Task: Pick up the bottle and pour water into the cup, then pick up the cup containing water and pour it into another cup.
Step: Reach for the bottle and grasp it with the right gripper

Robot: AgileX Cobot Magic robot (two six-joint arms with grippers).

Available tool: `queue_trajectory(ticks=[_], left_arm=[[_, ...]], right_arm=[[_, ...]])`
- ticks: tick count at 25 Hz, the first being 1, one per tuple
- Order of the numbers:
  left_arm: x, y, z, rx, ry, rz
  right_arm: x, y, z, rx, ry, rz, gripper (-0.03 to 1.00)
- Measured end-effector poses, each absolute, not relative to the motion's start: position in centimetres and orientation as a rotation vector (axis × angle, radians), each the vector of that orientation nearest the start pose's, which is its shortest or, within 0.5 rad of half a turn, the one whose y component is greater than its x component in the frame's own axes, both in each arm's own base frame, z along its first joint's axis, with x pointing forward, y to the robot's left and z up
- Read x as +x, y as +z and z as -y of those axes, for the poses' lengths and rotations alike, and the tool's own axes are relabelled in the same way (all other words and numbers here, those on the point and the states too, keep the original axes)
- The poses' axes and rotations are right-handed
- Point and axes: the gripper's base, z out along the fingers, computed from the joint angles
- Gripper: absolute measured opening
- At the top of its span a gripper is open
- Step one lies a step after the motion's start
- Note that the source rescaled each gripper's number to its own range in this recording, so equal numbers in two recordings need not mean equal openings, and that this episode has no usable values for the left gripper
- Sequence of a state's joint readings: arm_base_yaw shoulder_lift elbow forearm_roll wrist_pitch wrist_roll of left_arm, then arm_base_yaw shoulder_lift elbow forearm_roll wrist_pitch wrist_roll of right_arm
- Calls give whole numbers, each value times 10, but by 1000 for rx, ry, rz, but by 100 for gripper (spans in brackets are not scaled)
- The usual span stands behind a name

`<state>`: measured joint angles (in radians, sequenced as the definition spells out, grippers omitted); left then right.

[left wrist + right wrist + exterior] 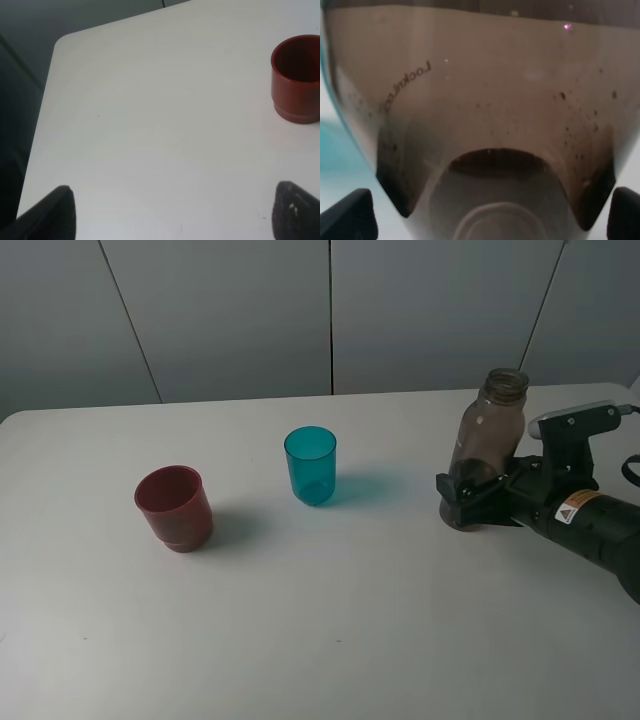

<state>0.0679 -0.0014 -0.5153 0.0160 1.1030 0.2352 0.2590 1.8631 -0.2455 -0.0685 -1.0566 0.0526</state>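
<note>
My gripper will tip the bottle's opening steeply down, and the water should then run out in a narrow stream, because the bottle [485, 452] narrows to an uncapped opening [507, 380].
The tall smoky grey-brown bottle [490, 435] stands uncapped at the right of the table. My right gripper [468, 498] is open, its jaws wide on either side of the bottle's lower part, with the base showing below. In the right wrist view the bottle [485, 100] fills the frame between the fingertips [347, 215], with a small gap at each tip. The teal cup [311, 465] stands upright mid-table. The dark red cup [175, 506] stands upright to its left and shows in the left wrist view [297, 80]. My left gripper [172, 215] is open and empty, above bare table.
The white table [330, 620] has its rounded far-left corner [62, 42] in the left wrist view. A grey panelled wall [330, 310] runs behind the table's back edge. The right arm [590, 515] reaches in from the right.
</note>
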Motion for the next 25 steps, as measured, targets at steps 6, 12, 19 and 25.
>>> queue_trajectory(ticks=[6,12,19,25], left_arm=[[-9,278,-1,172,205,-2069],[-9,278,-1,172,205,-2069],[-9,278,-1,172,205,-2069],[-9,278,-1,172,205,-2069]], right_arm=[[226,82,-66,-277,242,-2036,100],[231,78,-67,-266,249,-2013,100],[236,77,-68,-258,257,-1988,100],[239,80,-69,-253,259,-1963,100]])
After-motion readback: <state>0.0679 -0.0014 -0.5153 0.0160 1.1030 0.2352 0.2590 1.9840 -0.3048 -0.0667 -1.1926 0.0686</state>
